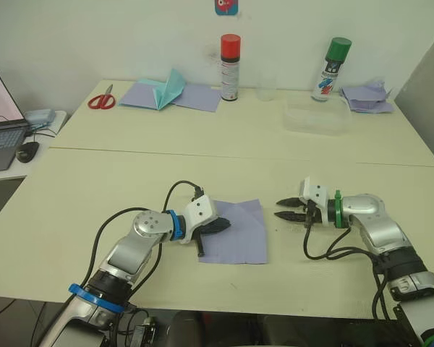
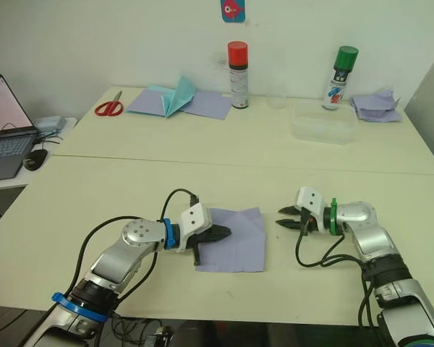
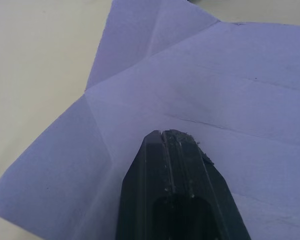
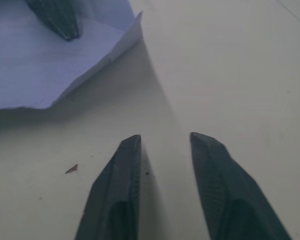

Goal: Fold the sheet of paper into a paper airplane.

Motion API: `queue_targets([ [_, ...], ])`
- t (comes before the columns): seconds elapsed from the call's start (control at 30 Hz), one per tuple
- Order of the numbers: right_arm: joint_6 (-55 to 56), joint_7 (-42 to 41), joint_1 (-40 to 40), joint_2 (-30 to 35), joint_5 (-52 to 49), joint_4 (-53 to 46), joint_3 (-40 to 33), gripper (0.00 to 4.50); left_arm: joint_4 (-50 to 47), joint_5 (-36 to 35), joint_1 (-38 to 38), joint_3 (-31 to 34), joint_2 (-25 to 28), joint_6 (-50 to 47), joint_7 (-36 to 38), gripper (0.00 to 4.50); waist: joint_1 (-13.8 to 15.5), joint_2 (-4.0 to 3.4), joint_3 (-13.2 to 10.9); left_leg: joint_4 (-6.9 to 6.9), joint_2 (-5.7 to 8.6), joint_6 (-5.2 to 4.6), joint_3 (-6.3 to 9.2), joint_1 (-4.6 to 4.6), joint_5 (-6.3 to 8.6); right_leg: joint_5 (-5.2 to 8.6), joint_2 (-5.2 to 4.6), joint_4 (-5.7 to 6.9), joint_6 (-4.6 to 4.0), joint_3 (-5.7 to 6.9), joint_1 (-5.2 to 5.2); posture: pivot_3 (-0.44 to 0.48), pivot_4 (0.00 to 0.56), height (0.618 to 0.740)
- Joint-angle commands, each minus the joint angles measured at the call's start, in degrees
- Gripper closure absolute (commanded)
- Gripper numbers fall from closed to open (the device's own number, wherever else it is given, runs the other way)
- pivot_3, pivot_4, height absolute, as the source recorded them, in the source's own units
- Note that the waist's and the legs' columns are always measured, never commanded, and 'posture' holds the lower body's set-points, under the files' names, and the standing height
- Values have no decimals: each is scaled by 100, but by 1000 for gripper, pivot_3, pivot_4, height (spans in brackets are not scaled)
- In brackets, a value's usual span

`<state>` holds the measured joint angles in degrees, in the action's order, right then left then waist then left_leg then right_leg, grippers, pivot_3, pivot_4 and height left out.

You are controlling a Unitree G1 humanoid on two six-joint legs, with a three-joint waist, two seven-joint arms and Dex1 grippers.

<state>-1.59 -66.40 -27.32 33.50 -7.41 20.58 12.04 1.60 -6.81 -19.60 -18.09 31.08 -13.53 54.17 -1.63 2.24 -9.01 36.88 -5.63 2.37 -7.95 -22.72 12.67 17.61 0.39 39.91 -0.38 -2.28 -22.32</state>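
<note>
I expect the sheet of paper to fold into a flat, narrow rectangle when I bring across the sheet's edge, which is curling up above its shadow.
The sheet of paper, pale lavender-blue with straight creases, lies flat on the near table between my arms. My left gripper is shut, its tips resting on the sheet's left part; the left wrist view shows the closed fingers pressed on the creased paper. A short way to the sheet's right, my right gripper hovers open over bare table, pointing at the paper's right edge. In the right wrist view its two fingers stand apart, with the paper's corner beyond them.
On the far table: red scissors, lavender sheets with a teal folded shape, a red-capped can, a green-capped can, a clear plastic tub and crumpled lavender paper. A laptop sits at the left.
</note>
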Motion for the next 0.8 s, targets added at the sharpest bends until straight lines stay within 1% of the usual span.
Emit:
queue_targets([
  [0.03,48,-74,130,-101,-16,-301,71,4240,190,157,165,-94,-42,-204,-66,4500,-2,-4,3,0,-1,0,0,0,0,0,0,0,0,-1,0,0,150,740],
  [0.07,-57,-79,174,-146,-89,-416,72,4485,178,140,171,-68,-58,-244,-88,4500,-4,-7,10,1,-1,0,1,1,0,0,0,0,0,-2,1,0,150,740],
  [0.23,-962,-195,451,-312,-599,-1201,15,4485,174,214,175,-8,70,-665,-122,4500,-1,-17,19,1,-3,0,8,4,0,0,0,2,0,2,5,0,150,740],
  [0.33,-1647,61,460,-537,-1022,-1552,-206,4485,204,213,136,86,109,-752,-192,4500,-4,-21,28,0,-2,0,8,4,1,0,0,2,0,0,5,0,150,740],
  [0.47,-2478,546,290,-988,-1585,-1837,-513,4485,205,27,119,212,18,-842,-178,4500,-6,-21,34,-1,-7,0,14,6,1,0,0,3,-1,2,5,0,150,740],
  [0.57,-2671,671,208,-1142,-1623,-1900,-464,4485,230,0,121,205,4,-712,-131,4500,-6,-22,34,-1,-7,0,15,5,1,-1,1,4,-1,2,4,0,150,740],
  [0.7,-2455,700,185,-1234,-1347,-1731,-220,4485,227,-68,118,241,6,-707,-132,4500,-6,-22,34,-2,-4,-1,14,1,2,0,1,1,-1,2,2,0,150,740],
  [0.8,-2389,884,95,-1539,-1249,-1479,-84,4485,137,-138,105,300,118,-823,-54,4500,-17,-22,34,-3,-6,-2,15,2,2,1,3,1,0,2,1,0,150,740],
])
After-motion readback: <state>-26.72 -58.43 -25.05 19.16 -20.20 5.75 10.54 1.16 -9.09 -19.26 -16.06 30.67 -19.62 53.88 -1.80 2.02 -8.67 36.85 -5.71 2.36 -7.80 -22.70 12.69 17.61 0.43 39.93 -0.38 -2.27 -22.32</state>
